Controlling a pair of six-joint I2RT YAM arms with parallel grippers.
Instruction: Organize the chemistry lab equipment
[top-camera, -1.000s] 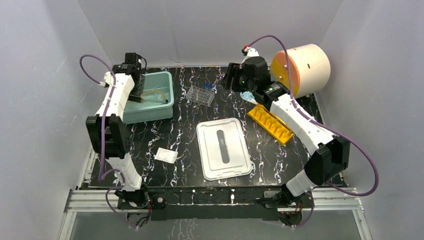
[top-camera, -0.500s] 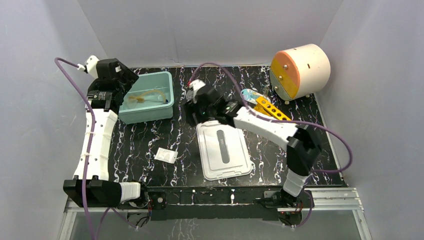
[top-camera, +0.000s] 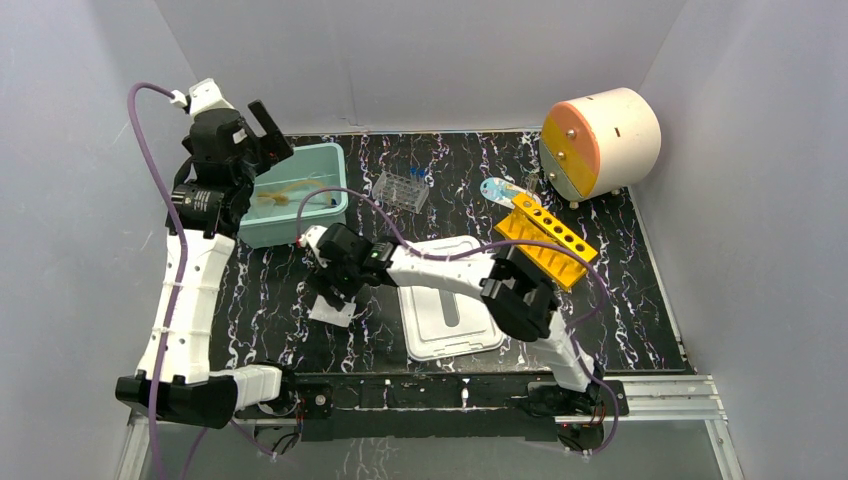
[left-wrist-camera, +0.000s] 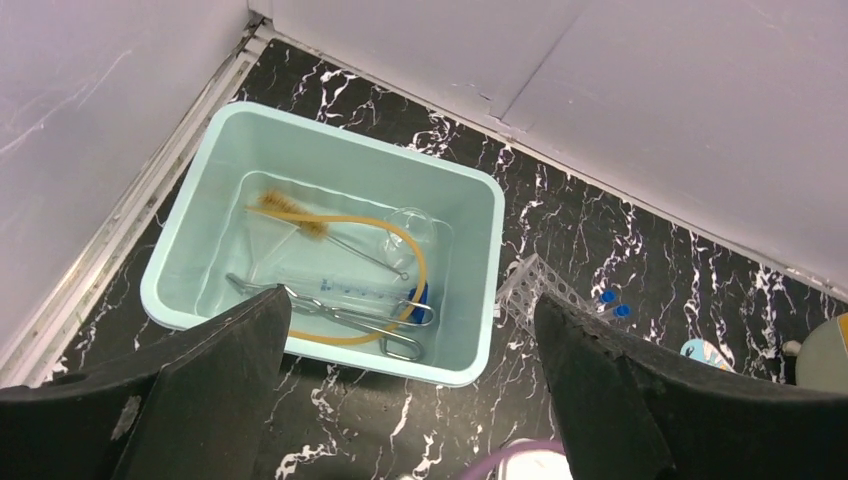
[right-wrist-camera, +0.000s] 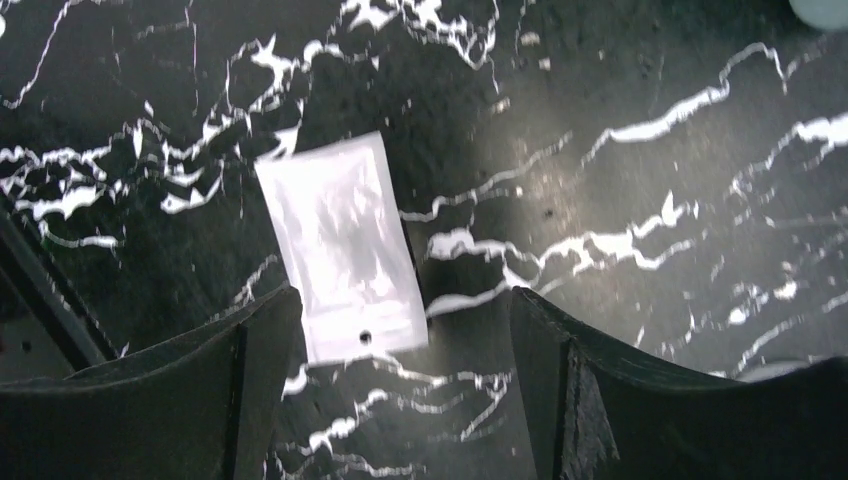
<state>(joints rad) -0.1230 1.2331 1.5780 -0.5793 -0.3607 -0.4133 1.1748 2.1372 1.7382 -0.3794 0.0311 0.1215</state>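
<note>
The white packet is below the robot's right gripper and the teal bin (top-camera: 307, 208) is by its left gripper, so next the right gripper picks up the packet (top-camera: 334, 312) and passes it over.
A small white packet (right-wrist-camera: 343, 260) lies flat on the black marbled table; in the top view (top-camera: 330, 312) it is partly under my right gripper. My right gripper (right-wrist-camera: 405, 300) is open, low over the packet, which lies nearer its left finger. My left gripper (left-wrist-camera: 410, 300) is open and empty, raised above the near rim of the teal bin (left-wrist-camera: 470, 270). The bin holds tan tubing (left-wrist-camera: 415, 255), a brush (left-wrist-camera: 290, 212), metal tongs (left-wrist-camera: 350, 318) and clear glassware. A clear tube rack (top-camera: 400, 190) with blue-capped tubes (top-camera: 425, 175) stands right of the bin. A yellow rack (top-camera: 552, 240) lies at right.
A white bin lid (top-camera: 447, 297) lies flat at the centre front, under my right arm. The cream drum with an orange face (top-camera: 600, 140) stands at the back right. A small blue and white item (top-camera: 497, 190) lies behind the yellow rack. Walls close in on three sides.
My right arm has swung from the back middle of the table to the front left, over the white packet. My left gripper has risen out of the teal bin.
</note>
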